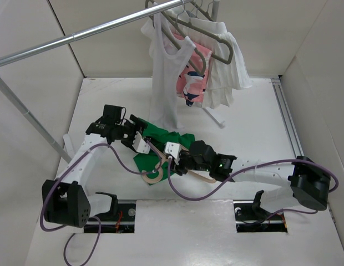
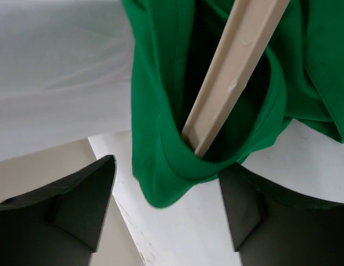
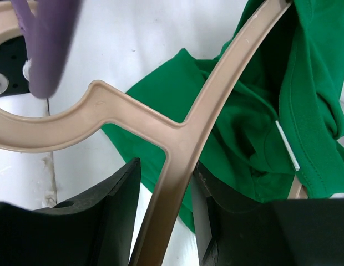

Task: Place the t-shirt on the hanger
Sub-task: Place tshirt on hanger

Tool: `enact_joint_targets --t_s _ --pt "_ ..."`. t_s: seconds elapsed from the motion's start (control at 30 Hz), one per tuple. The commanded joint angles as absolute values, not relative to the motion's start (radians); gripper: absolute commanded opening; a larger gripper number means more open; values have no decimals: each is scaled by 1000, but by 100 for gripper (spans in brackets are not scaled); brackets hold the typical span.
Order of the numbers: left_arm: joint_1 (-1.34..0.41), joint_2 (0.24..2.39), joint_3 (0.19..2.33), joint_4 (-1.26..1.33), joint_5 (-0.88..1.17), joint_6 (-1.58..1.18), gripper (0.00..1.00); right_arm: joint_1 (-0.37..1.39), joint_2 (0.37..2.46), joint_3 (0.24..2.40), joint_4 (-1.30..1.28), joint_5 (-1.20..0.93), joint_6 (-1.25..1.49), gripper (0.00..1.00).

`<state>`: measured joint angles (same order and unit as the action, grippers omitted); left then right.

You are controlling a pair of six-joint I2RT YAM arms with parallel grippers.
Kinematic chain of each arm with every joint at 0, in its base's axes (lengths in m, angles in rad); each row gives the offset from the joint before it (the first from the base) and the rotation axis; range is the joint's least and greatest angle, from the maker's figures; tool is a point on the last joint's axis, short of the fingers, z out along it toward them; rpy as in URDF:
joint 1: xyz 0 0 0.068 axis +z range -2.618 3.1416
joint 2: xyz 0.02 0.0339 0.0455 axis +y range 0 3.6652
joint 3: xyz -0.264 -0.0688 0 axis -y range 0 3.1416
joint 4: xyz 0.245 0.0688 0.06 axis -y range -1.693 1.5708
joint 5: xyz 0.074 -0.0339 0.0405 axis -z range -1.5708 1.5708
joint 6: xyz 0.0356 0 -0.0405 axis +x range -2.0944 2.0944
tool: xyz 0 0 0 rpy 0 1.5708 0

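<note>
Next, my left gripper pinches the fold around the hanger's tip, because it sits unclamped in the t-shirt's green fold, before my right gripper leaves the hanger.
The bright green t-shirt lies bunched on the white table between both arms. The beige hanger lies at its near edge, hook toward the front. One hanger arm runs into an opening of the t-shirt, and its tip sits inside a green fold. My left gripper is closing around that fold, with the green cloth between its fingers. My right gripper is shut on the hanger just below the junction with the hook. The t-shirt with its white label lies just beyond.
A metal rail crosses the back. From it hang a white tank top, a pink patterned garment, a white pleated garment and grey-brown hangers. A rack pole slants at left. A purple cable loops near the hook.
</note>
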<state>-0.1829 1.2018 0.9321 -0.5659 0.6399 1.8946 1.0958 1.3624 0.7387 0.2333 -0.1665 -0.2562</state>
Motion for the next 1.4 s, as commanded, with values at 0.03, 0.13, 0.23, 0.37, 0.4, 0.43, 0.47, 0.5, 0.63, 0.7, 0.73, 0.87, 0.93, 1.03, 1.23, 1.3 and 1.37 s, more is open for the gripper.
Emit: enact_joint_targets --t_s 0.03,0.13,0.23,0.37,0.4,0.43,0.47,0.5,0.63,0.7,0.73,0.87,0.93,1.03,1.23,1.3,1.37 --pt "-192 1265 962 -555 617 1993 62 1092 1335 796 290 -196 -276 0" --pt "-192 1299 962 -569 572 2031 50 1083 1325 796 290 -207 -276 0" --pt "-192 1312 940 -580 563 2066 47 1074 1325 796 290 -218 -276 0" --pt "-201 1312 940 -589 620 2077 27 1065 1325 796 290 -227 -276 0" --pt "-210 1312 940 -607 659 2077 24 1065 1325 796 290 -227 -276 0" --pt "-210 1301 960 -626 687 2077 24 1065 1325 796 290 -227 -276 0" --pt "-210 1301 971 -650 718 2077 23 1065 1325 796 290 -227 -276 0" --pt "-210 1277 982 -707 748 2077 23 1065 1325 805 290 -227 -276 0" --pt "-210 1238 1025 -877 888 2111 29 1065 1325 815 290 -203 -258 0" --pt "-210 1226 1034 -939 917 2132 29 1055 1325 834 290 -202 -258 0" --pt "-210 1215 1034 -992 946 2144 29 1055 1325 834 290 -202 -247 0" --pt "-224 1180 1003 -1007 931 2146 29 1055 1347 871 290 -202 -247 0" --pt "-235 1161 950 -935 901 2087 29 1055 1356 880 290 -212 -247 0" --pt "-235 1149 898 -799 833 2000 36 1055 1356 881 290 -222 -247 0" --pt "-235 1121 830 -511 816 1842 46 1055 1347 881 290 -268 -247 0" --pt "-247 1121 830 -453 816 1781 29 1055 1347 881 290 -268 -247 0" --pt "-247 1111 830 -443 816 1758 1 1055 1347 881 290 -278 -247 0"
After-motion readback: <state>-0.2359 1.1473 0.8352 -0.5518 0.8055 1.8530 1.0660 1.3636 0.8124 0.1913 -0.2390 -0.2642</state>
